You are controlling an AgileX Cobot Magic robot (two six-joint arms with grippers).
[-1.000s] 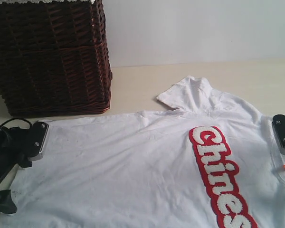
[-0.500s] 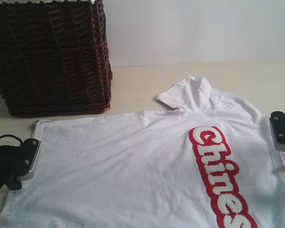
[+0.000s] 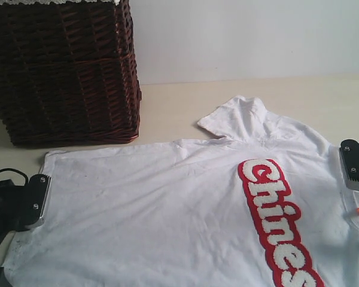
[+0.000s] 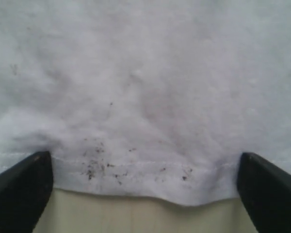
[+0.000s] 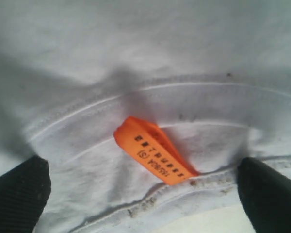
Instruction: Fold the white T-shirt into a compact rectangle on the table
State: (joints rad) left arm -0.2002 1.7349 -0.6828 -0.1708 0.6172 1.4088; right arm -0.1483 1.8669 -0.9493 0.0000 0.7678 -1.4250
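The limp hem (image 4: 131,178) reaches past both fingers of my left gripper. The white T-shirt (image 3: 149,209) will fold double when I lift the hem and the collar together.
The white T-shirt (image 3: 167,203) lies spread flat on the table (image 3: 173,110), with its red-banded lettering (image 3: 275,221) running toward the front right. At the shirt's left edge, my left gripper (image 4: 145,196) stands open astride the speckled hem (image 4: 136,170), its fingers (image 4: 19,187) wide apart. One finger (image 3: 36,200) shows in the exterior view. My right gripper (image 5: 145,206) is open over the collar (image 5: 150,201), next to an orange label (image 5: 153,150). Its finger (image 3: 354,165) shows at the right edge. Neither gripper holds any cloth.
A dark brown wicker basket (image 3: 66,72) with white trim stands at the back left, close to the shirt's far corner. A sleeve (image 3: 239,116) sticks out toward the back. A pale wall (image 3: 251,36) closes off the rear.
My left gripper has slid down and leftward off the shirt's corner to the hem edge. The right gripper has shifted slightly toward the back. The shirt has stayed flat.
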